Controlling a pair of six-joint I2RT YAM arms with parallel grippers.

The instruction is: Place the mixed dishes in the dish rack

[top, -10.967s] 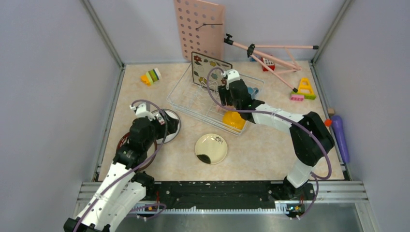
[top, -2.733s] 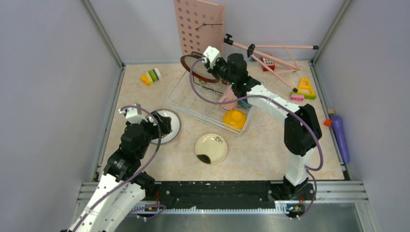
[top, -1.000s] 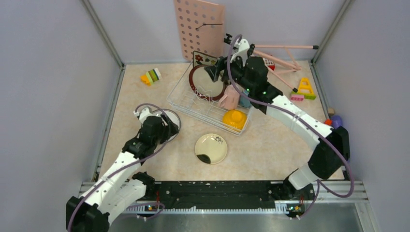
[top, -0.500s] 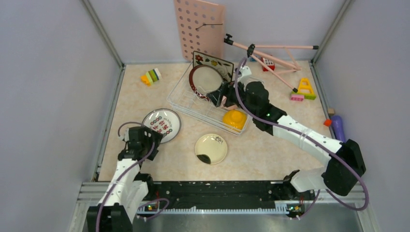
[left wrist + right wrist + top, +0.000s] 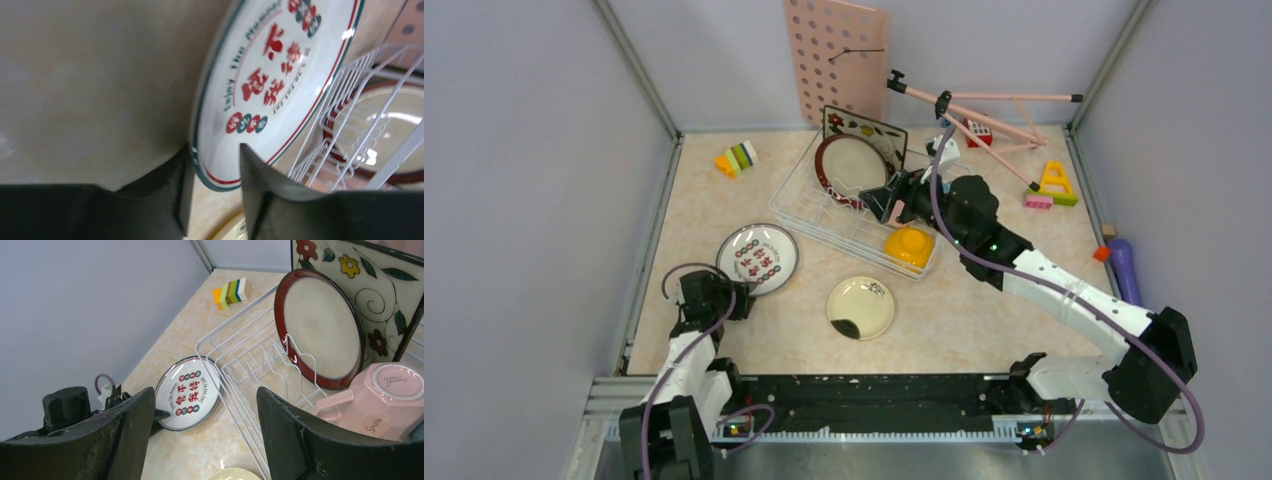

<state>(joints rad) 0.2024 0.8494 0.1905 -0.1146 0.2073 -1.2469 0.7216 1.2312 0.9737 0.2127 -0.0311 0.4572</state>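
Next, I will grip and lift the plate and hand its free rim (image 5: pixel 795 250) to my right gripper so that it can go in the rack, because my left gripper has its still-open fingers around the rim of the white plate beside the rack (image 5: pixel 759 258).
A white plate with red characters (image 5: pixel 758 258) (image 5: pixel 270 85) (image 5: pixel 187 392) lies on the table left of the dish rack (image 5: pixel 809 205). My left gripper (image 5: pixel 730 297) (image 5: pixel 214 150) is low at the plate's near-left edge, closing on its rim with one finger under and one on top. In the rack a dark-red-rimmed plate (image 5: pixel 854 165) (image 5: pixel 320 325) stands against a square flowered plate (image 5: pixel 864 128). A pink cup (image 5: pixel 385 400) and an orange-yellow bowl (image 5: pixel 908 245) also sit there. My right gripper (image 5: pixel 886 197) (image 5: pixel 205 390) hovers open over the rack, holding nothing. A cream plate with a black blotch (image 5: pixel 860 307) lies in front.
A pink pegboard (image 5: pixel 834 60) leans on the back wall, with a pink folding stand (image 5: pixel 984 105) to its right. Toy blocks lie at the back left (image 5: pixel 737 158) and far right (image 5: pixel 1052 185). A purple object (image 5: pixel 1124 270) lies at the right edge.
My left gripper pulled back off the white plate to its near edge, dropped low and began closing on the rim. My right gripper drew back from the red-rimmed plate, which now stands in the rack.
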